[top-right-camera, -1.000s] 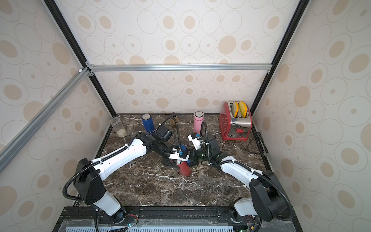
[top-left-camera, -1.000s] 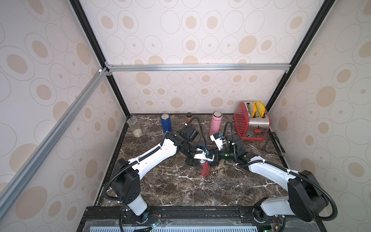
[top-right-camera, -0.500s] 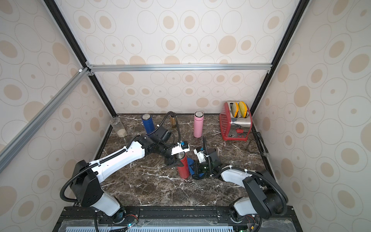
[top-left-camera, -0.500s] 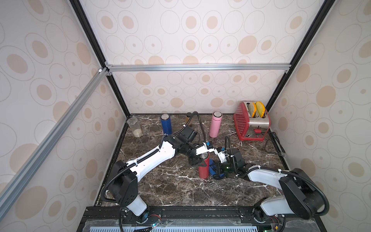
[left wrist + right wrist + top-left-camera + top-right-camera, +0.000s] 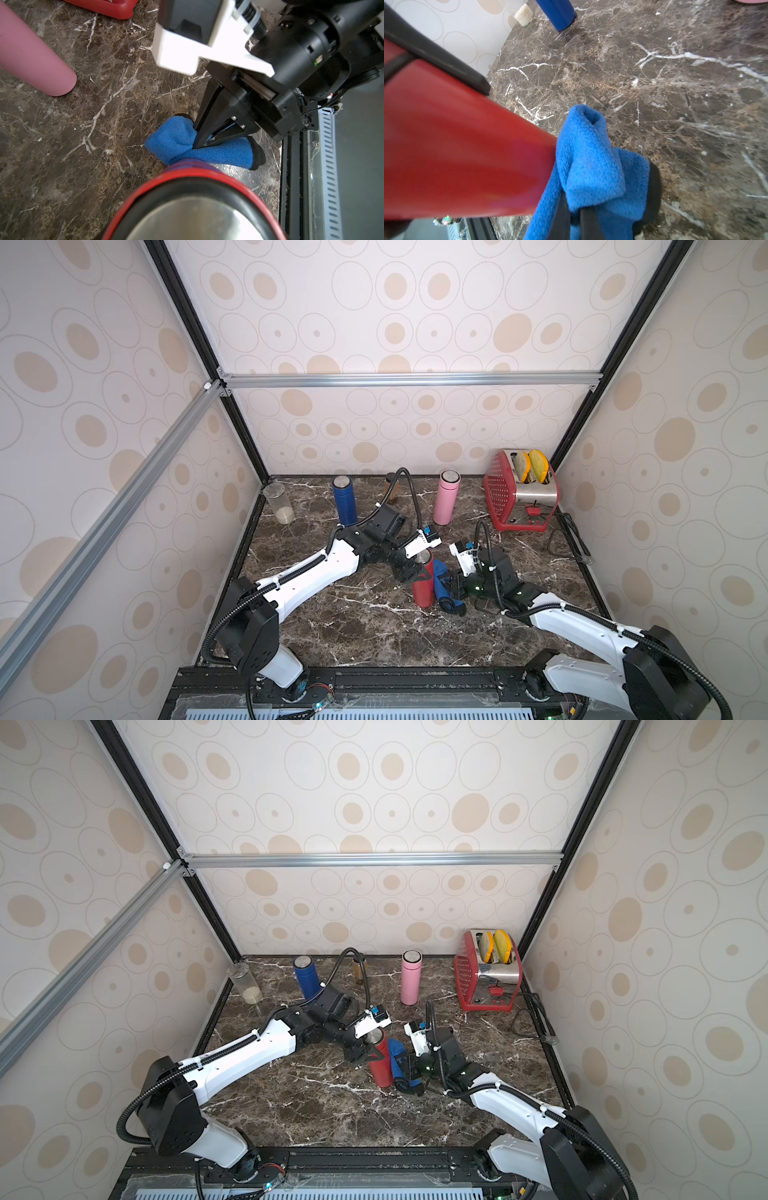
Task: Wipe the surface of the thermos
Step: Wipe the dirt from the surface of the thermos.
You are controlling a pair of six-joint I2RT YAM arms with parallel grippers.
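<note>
My left gripper should open and take hold of the thermos's middle [image 5: 423, 587] more level, because it now slants across the red thermos's upper part [image 5: 427, 566], where the cloth must wipe.
The red thermos [image 5: 423, 591] [image 5: 381, 1067] stands upright mid-table. My left gripper [image 5: 410, 571] [image 5: 362, 1052] is shut on its upper part; one black finger [image 5: 436, 58] crosses the red wall. In the left wrist view the thermos's steel lid [image 5: 195, 216] hides my own jaws. My right gripper [image 5: 455, 587] [image 5: 411, 1068] [image 5: 575, 220] is shut on a blue cloth [image 5: 441, 583] [image 5: 398, 1058] [image 5: 591, 162] [image 5: 176, 141]. The cloth is pressed against the thermos's lower right side, and its end trails on the marble.
Along the back stand a glass jar [image 5: 279, 502], a blue thermos [image 5: 344, 499], a small brown bottle [image 5: 392, 485], a pink thermos [image 5: 446, 497] and a red toaster [image 5: 519, 497]. The toaster's cable [image 5: 569, 539] runs along the right wall. Both arms crowd the table's centre.
My right gripper has carried the blue cloth down the thermos's right side, from near the top to near the base. The left gripper keeps its hold, wrist slightly shifted.
</note>
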